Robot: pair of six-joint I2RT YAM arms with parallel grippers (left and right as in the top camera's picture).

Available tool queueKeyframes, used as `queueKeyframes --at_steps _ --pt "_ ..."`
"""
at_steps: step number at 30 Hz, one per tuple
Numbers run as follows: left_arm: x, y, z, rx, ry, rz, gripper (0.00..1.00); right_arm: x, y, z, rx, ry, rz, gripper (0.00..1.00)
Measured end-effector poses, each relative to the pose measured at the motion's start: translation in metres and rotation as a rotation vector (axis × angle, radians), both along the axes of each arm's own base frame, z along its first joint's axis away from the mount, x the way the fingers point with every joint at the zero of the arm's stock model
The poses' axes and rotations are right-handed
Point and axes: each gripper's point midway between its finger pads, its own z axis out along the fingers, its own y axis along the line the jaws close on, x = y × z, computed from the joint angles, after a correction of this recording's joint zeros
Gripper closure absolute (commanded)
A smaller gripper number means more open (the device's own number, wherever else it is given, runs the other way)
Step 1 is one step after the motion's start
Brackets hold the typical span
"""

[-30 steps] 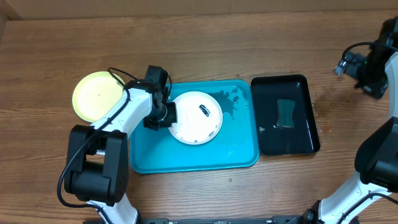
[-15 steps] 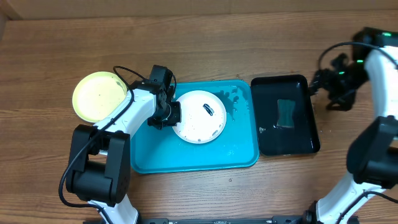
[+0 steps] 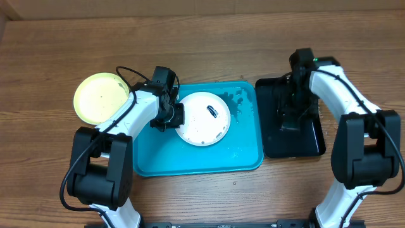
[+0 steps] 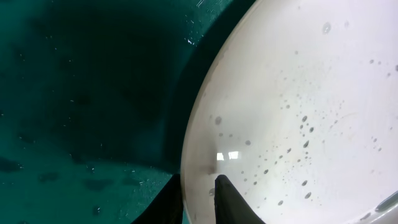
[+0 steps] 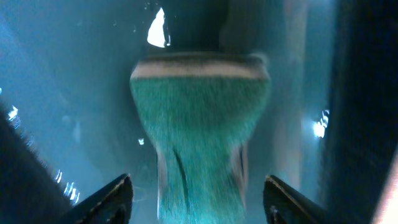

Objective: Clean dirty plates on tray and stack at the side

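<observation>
My left gripper's fingers are apart around the white plate's rim (image 4: 184, 163). Next, my left gripper opens, moves over and closes snugly on the plate's rim before the wiping (image 4: 186, 199).
A white plate (image 3: 201, 120) with a dark smear lies in the turquoise tray (image 3: 190, 161). My left gripper (image 3: 169, 116) is slightly open around its left rim. In the left wrist view the two black fingers (image 4: 231, 202) stand apart around the edge of the plate, which is speckled with droplets. A lime-green plate (image 3: 99, 97) sits on the table, left of the tray. My right gripper (image 3: 292, 115) hangs over the black tray (image 3: 316, 144). In the right wrist view it (image 5: 199, 200) stands open with a green sponge (image 5: 199, 118) between the fingers, untouched.
Water drops and wet patches lie on the turquoise tray's right part (image 3: 237, 101). The black tray stands just right of it and holds water around the sponge. Bare wooden table (image 3: 209, 38) runs along the back and the front.
My right arm swung in from the far right edge to above the black tray, and its jaws narrowed around the sponge. The left gripper and plate shifted slightly, then stayed.
</observation>
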Motion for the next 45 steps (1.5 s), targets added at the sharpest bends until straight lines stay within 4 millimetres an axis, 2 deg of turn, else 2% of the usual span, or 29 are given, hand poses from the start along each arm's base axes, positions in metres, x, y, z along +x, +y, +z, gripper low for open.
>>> queueKeyframes --at_steps 3,8,10,13,16,20,23,25,27,28,29,32,33,34,38,39,43,45 --pt "0.000 0.000 0.000 0.000 0.000 0.000 0.80 0.002 -0.002 -0.009 -0.011 -0.021 -0.002 0.49" --pt "0.001 0.000 0.000 -0.001 -0.004 0.000 0.76 0.007 -0.001 -0.011 -0.005 -0.044 -0.011 0.74" --pt "0.001 0.000 0.000 -0.001 -0.004 -0.001 0.68 0.007 -0.001 -0.011 -0.004 -0.047 -0.013 0.73" --pt "0.001 0.000 0.000 -0.001 -0.007 -0.004 0.67 0.007 -0.001 -0.011 -0.004 -0.047 -0.012 0.62" --pt "0.002 0.000 0.000 -0.001 -0.007 -0.004 0.73 0.007 0.001 -0.011 0.008 -0.045 -0.010 0.57" --pt "-0.001 0.000 0.000 0.001 0.001 -0.007 0.80 0.007 0.005 -0.011 0.030 -0.043 -0.014 0.56" --pt "-0.001 0.000 0.000 0.002 0.003 -0.006 0.81 0.007 0.006 -0.011 0.037 -0.043 -0.015 0.59" --pt "-0.001 0.000 0.000 0.002 0.004 -0.006 0.82 0.007 0.006 -0.011 0.038 -0.042 -0.015 0.69" --pt "-0.001 0.000 0.000 0.002 0.003 -0.006 0.91 0.007 0.007 -0.011 0.041 -0.042 -0.010 0.77" --pt "-0.001 0.000 -0.001 0.001 0.002 -0.006 0.96 0.007 0.007 -0.011 0.041 -0.042 -0.016 0.77" --pt "0.000 0.000 0.000 0.000 -0.002 -0.006 0.96 0.006 0.007 -0.011 0.043 -0.042 -0.015 0.77" --pt "0.006 -0.002 0.000 -0.006 -0.027 -0.007 0.92 0.007 0.008 -0.011 0.045 -0.042 -0.016 0.70" --pt "0.007 -0.002 0.000 -0.008 -0.033 -0.009 0.81 0.007 0.008 -0.011 0.046 -0.044 -0.018 0.63" --pt "0.009 -0.002 0.000 -0.009 -0.040 -0.009 0.76 0.007 0.008 -0.011 0.047 -0.045 -0.017 0.59" --pt "0.010 -0.003 0.000 -0.009 -0.049 -0.025 0.75 0.008 0.008 -0.011 0.049 -0.049 -0.016 0.56" --pt "0.009 -0.002 0.000 -0.007 -0.044 -0.025 0.76 0.008 0.008 -0.011 0.049 -0.049 -0.016 0.56" --pt "-0.005 0.001 -0.002 0.004 0.012 -0.026 0.94 0.008 0.008 -0.011 0.048 -0.049 -0.016 0.56" --pt "-0.007 0.001 -0.002 0.003 0.022 -0.030 0.96 0.008 0.008 -0.011 0.049 -0.047 -0.016 0.56"
